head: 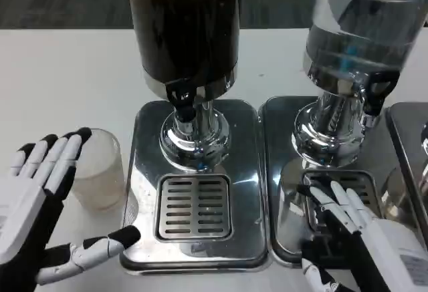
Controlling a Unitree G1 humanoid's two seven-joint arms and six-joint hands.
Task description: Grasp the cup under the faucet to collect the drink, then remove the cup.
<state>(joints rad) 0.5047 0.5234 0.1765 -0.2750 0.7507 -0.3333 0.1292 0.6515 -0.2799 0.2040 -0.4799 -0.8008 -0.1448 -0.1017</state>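
The black faucet and the drip grille have a tall gap [191, 162] between them, so the clear plastic cup [99, 170] will fit there upright when the robot carries it over.
A clear plastic cup [99, 170] stands upright on the white table, left of the dark drink dispenser [184, 25]. The dispenser's black faucet [182, 103] hangs above the slotted drip grille [194, 206], which carries nothing. My left hand [41, 202] is open at the lower left, its fingers spread just beside the cup and its thumb reaching toward the tray's corner. My right hand [364, 228] is open too, resting over the grille of the neighbouring tray at the lower right.
A second dispenser [364, 25] with clear liquid stands at the right on its own steel tray [281, 172]. The edge of a third tray [404, 138] shows at the far right. White table [67, 85] lies bare to the left.
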